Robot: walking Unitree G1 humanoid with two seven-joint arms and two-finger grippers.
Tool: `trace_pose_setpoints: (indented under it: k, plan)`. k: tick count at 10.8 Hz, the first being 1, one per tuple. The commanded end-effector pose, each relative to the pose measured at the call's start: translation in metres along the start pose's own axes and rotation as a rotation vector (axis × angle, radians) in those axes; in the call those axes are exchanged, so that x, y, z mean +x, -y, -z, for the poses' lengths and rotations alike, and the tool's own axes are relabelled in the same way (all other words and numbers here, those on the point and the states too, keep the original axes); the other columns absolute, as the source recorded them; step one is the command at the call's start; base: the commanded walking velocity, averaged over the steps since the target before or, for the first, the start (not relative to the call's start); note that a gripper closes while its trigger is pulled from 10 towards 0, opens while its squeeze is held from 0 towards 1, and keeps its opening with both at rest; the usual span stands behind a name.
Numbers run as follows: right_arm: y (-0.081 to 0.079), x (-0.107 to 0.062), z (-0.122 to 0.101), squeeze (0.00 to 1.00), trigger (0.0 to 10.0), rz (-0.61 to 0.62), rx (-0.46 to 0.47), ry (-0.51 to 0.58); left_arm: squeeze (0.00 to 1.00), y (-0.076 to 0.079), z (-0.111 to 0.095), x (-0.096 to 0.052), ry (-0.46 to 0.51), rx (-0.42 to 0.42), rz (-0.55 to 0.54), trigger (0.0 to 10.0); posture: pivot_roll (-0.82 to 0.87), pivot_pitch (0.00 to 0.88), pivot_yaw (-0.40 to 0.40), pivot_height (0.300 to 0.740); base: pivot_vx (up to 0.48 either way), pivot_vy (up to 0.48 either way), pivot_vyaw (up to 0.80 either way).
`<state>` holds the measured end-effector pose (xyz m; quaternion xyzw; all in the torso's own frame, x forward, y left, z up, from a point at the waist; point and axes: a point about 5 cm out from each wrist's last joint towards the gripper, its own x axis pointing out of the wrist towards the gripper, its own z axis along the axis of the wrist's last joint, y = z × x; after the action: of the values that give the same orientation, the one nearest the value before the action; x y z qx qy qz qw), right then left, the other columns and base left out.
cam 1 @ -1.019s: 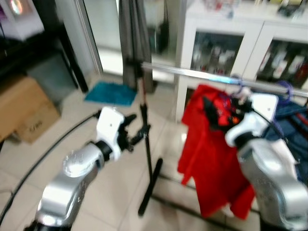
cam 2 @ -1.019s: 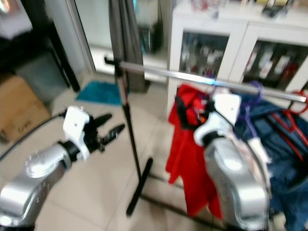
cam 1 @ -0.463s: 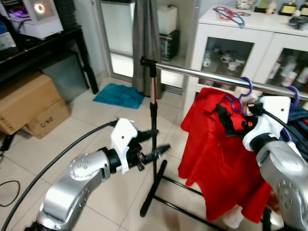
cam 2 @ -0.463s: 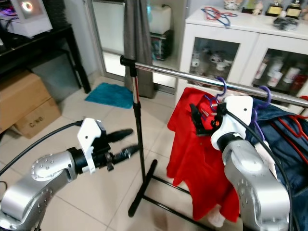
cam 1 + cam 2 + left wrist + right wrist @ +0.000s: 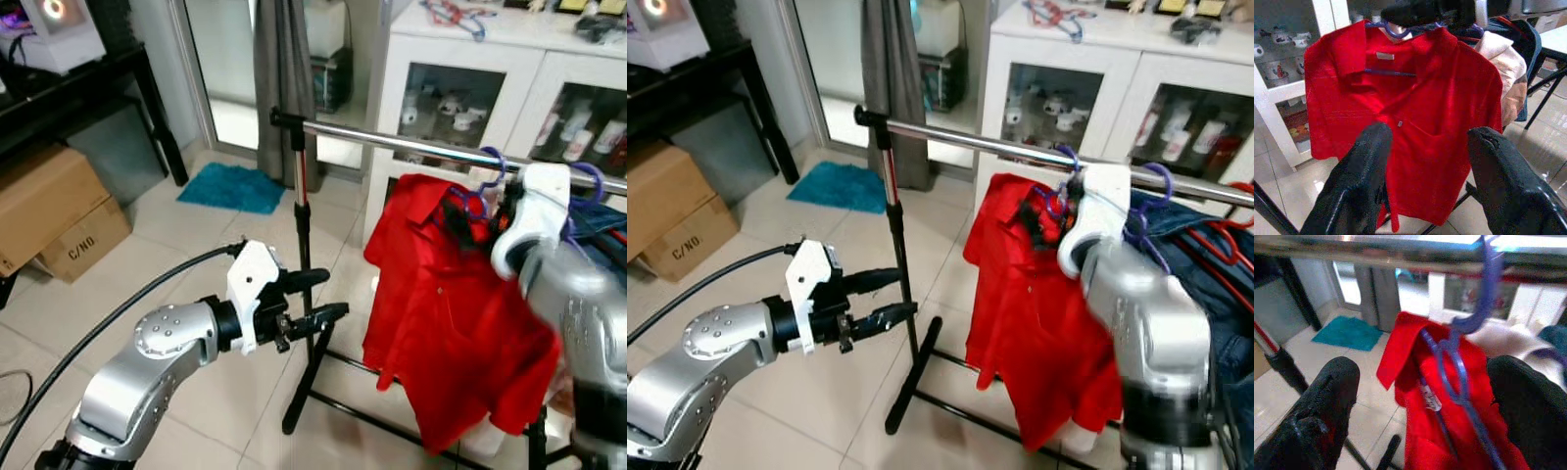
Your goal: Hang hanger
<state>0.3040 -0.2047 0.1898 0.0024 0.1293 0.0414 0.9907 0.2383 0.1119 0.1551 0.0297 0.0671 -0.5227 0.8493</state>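
Note:
The red shirt's collar gapes open (image 5: 1415, 345) around the purple hanger (image 5: 1463, 396), so I expect the hanger to slide out of the shirt when I pull the two apart.
A red shirt (image 5: 441, 313) hangs on a purple hanger (image 5: 1459, 357). The hanger's hook (image 5: 487, 168) sits over the silver rail (image 5: 411, 147) of a clothes rack. My right gripper (image 5: 470, 211) is up at the shirt's collar just under the rail. It is open, and the hanger's neck stands between its spread fingers (image 5: 1327, 401) without being touched. My left gripper (image 5: 328, 297) is open and empty at mid height beside the rack's upright pole (image 5: 302, 225), pointing toward the shirt (image 5: 1415, 98).
More clothes, blue denim (image 5: 1205, 235) among them, hang further right on the rail. A white glass-door cabinet (image 5: 470, 78) stands behind the rack. A cardboard box (image 5: 49, 215) and a black desk are at the left, and a teal mat (image 5: 230, 188) lies on the tiled floor. The rack's foot (image 5: 299, 392) lies ahead.
The camera has shifted and the picture has sharpened. My right gripper has risen closer to the rail beside the hanger hook. My left gripper holds its open pose near the pole.

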Motion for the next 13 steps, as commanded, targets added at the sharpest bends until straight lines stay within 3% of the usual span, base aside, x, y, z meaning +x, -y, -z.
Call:
trace_pose_setpoints:
  k: [1,2,3,4,9,13]
  plan:
    - [0.0,0.001,0.001,0.0,10.0,-0.004,-0.009,-0.013,0.0,-0.001,-0.001,0.0,-0.009,0.004,0.007,10.0,-0.02,0.0,0.031,0.74,0.0,0.0,0.0]
    - [0.003,0.012,-0.005,0.0,9.9,-0.036,-0.021,-0.044,0.0,0.001,0.0,-0.001,-0.011,-0.001,0.02,10.0,-0.02,0.0,0.026,0.74,0.0,0.0,0.0]
    - [0.006,0.02,-0.008,0.0,2.5,-0.045,-0.017,-0.068,0.0,0.001,0.0,-0.001,-0.011,-0.001,0.023,10.0,-0.02,0.0,0.026,0.74,0.0,0.0,0.0]
    - [0.01,0.026,-0.01,0.0,0.0,-0.048,-0.011,-0.082,0.0,0.001,0.0,-0.001,-0.011,-0.001,0.025,10.0,-0.02,0.0,0.016,0.74,0.0,0.0,0.0]
    - [0.027,0.033,-0.011,0.0,0.0,-0.06,0.017,-0.135,0.0,0.002,0.0,-0.001,-0.015,-0.004,0.041,10.0,-0.02,0.0,0.019,0.74,0.0,0.0,0.0]
    - [0.032,0.029,-0.011,0.0,0.0,-0.072,0.016,-0.141,0.0,0.002,0.001,0.001,-0.02,-0.004,0.059,10.0,-0.03,0.0,0.029,0.74,0.0,0.0,0.0]
